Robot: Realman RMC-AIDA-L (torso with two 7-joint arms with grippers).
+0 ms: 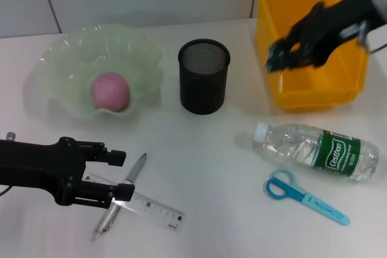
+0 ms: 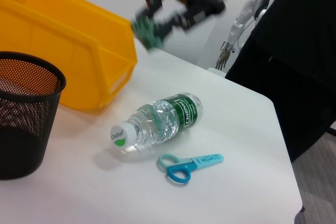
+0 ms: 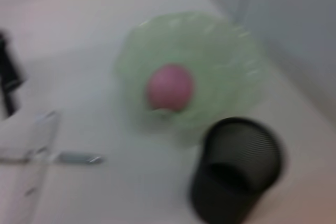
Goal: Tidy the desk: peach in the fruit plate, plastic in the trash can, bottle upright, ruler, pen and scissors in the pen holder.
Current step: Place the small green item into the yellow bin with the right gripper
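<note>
The green plastic [image 1: 277, 58] is above the rim of the open yellow trash can, so my right gripper should move inward next and let go inside its sides [image 1: 314, 80].
The pink peach [image 1: 110, 91] lies in the pale green fruit plate [image 1: 63, 64] at the back left. Over the yellow trash can [image 1: 314, 98] my right gripper [image 1: 283, 54] is shut on a green scrap of plastic [image 1: 276, 57], also seen from the left wrist as the plastic [image 2: 147, 29]. The clear bottle [image 1: 314, 149] lies on its side at the right, blue scissors [image 1: 305, 196] just in front of it. My left gripper [image 1: 124, 176] is open low over the pen [image 1: 121, 196], which crosses the clear ruler [image 1: 151, 208]. The black mesh pen holder [image 1: 204, 77] stands at centre.
The bottle's white cap [image 2: 119, 135] points toward the pen holder [image 2: 21, 124]. The table's right edge [image 2: 286, 145] runs well beyond the scissors [image 2: 189, 163]. A dark figure stands beyond that edge.
</note>
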